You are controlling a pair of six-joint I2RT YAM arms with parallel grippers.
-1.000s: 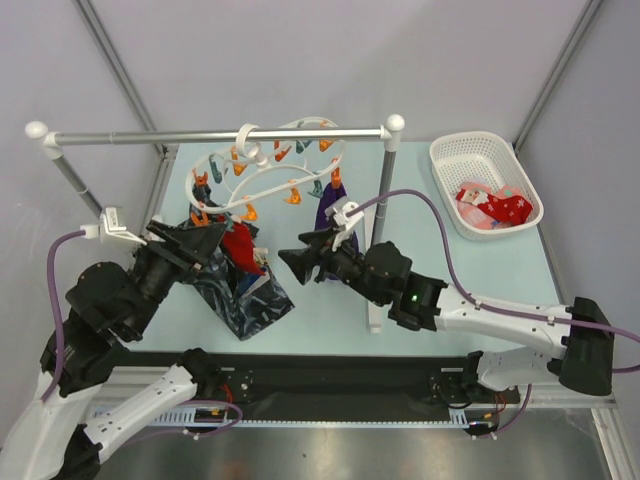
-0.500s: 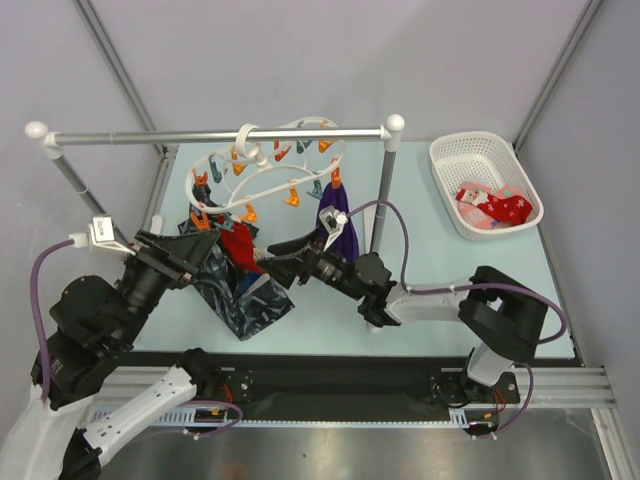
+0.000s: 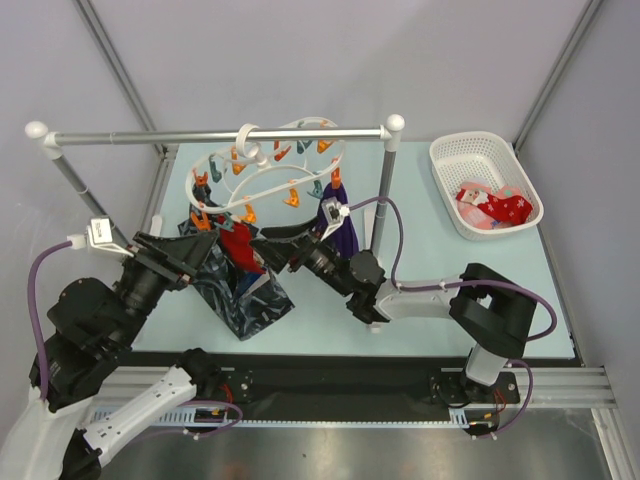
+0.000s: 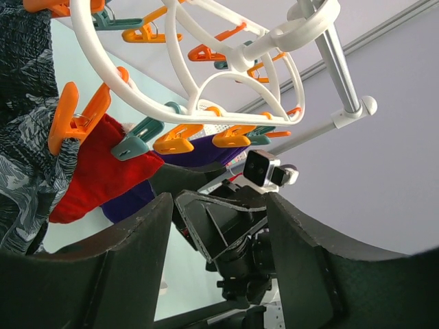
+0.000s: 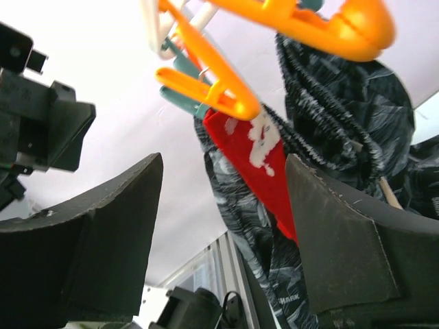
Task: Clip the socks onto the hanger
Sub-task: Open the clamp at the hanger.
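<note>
The empty orange pin (image 4: pixel 178 138) beside the red sock hangs slanted, so my right gripper should steady its lower end (image 5: pixel 245 107) for my left gripper to take the top.
The white oval hanger (image 3: pixel 262 172) hangs by its hook from the rail, ringed with orange and teal pins. One red sock (image 3: pixel 240 246) with white marks hangs pinned from a teal pin. More socks (image 3: pixel 490 208) lie in the basket. My left gripper (image 3: pixel 212 240) is open just left of the hung red sock (image 4: pixel 103 171), with nothing between its fingers. My right gripper (image 3: pixel 272 246) is open just right of it. In the right wrist view the red sock (image 5: pixel 254 154) dangles between the spread fingers (image 5: pixel 343 240), closer to the right one and not gripped.
A dark navy marbled cloth (image 3: pixel 245 295) and a purple cloth (image 3: pixel 342 228) also hang from the hanger. The grey rail (image 3: pixel 150 136) with white ball ends spans the back, with a post (image 3: pixel 382 190) right of centre. A white basket (image 3: pixel 452 160) stands at the back right.
My right arm has swung left from the middle of the table to the hung red sock, and its jaws have widened. The left arm has drawn back slightly to the left.
</note>
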